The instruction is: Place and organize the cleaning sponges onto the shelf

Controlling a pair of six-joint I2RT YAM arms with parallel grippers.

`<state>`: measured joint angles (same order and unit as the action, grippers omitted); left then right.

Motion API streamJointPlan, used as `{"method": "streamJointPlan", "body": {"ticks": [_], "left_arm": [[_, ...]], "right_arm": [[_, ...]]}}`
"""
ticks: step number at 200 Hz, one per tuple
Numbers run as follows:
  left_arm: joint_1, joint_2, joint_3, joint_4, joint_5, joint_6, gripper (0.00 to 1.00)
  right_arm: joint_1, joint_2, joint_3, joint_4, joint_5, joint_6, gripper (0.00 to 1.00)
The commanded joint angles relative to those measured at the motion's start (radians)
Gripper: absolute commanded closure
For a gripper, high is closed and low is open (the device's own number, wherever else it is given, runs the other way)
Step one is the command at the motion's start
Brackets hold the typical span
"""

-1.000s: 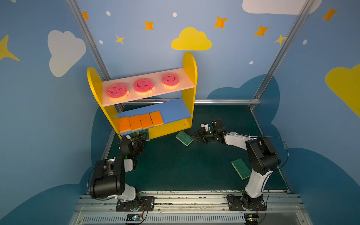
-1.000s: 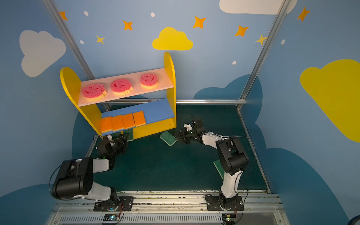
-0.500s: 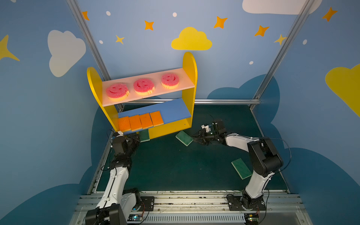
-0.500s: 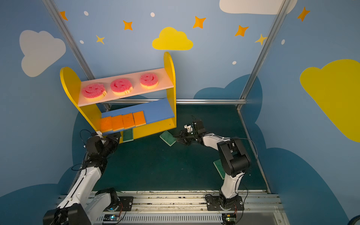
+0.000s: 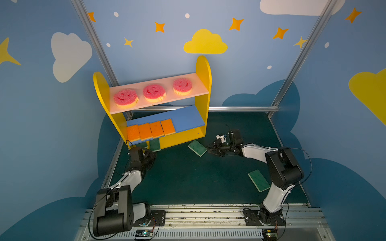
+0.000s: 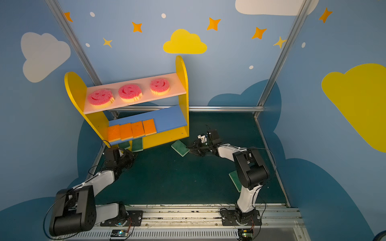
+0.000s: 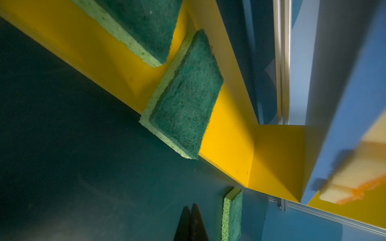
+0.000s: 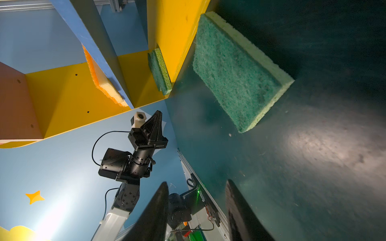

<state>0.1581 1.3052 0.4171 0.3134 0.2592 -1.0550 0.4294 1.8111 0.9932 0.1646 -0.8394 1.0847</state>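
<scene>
I should next push the green sponge in with my left gripper until its end clears the base's edge (image 6: 146,147). The green sponge's near end (image 6: 137,149) sticks out over the yellow base and faces my shut fingers.
The shelf (image 5: 203,83) stands at the back left. Three pink smiley sponges (image 5: 154,92) lie on its pink board and several orange sponges (image 5: 150,130) on the blue board. Two green sponges (image 5: 155,144) (image 7: 183,98) rest on the yellow base, one hanging over its front edge. My left gripper (image 7: 191,205) is shut and empty, low over the mat, with another green sponge (image 7: 231,215) right beside it. My right gripper (image 8: 197,185) is open and empty, just short of a green sponge (image 8: 238,71) (image 5: 197,147) on the mat. One more green sponge (image 5: 259,180) lies by the right arm.
Blue walls close in on the left and right, and a metal post (image 5: 100,52) stands right behind the shelf. An aluminium rail (image 5: 198,212) carrying both arm bases runs along the front edge of the dark green mat (image 5: 188,177).
The left arm stretched out low toward the shelf's left end, then folded its elbow back up. The right gripper has barely moved, staying close to the green sponge on the mat.
</scene>
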Motion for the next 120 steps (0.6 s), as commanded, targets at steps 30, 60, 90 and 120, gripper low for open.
{"method": "streamJointPlan", "body": {"ticks": [30,60,90,120], "left_arm": [[-0.034,0.202,-0.004,0.237,-0.074,-0.048,0.97],[-0.043,0.299,-0.008,0.335,-0.109,-0.078,0.97],[-0.043,0.382,0.021,0.407,-0.112,-0.096,0.97],[-0.042,0.428,0.052,0.424,-0.130,-0.091,0.97]], "right_arm": [[-0.016,0.001,-0.013,0.019,-0.015,-0.006,0.56],[-0.023,0.011,-0.011,0.019,-0.017,-0.009,0.56],[-0.028,0.027,0.000,0.010,-0.026,-0.020,0.56],[-0.032,0.040,0.005,-0.001,-0.027,-0.033,0.55]]}}
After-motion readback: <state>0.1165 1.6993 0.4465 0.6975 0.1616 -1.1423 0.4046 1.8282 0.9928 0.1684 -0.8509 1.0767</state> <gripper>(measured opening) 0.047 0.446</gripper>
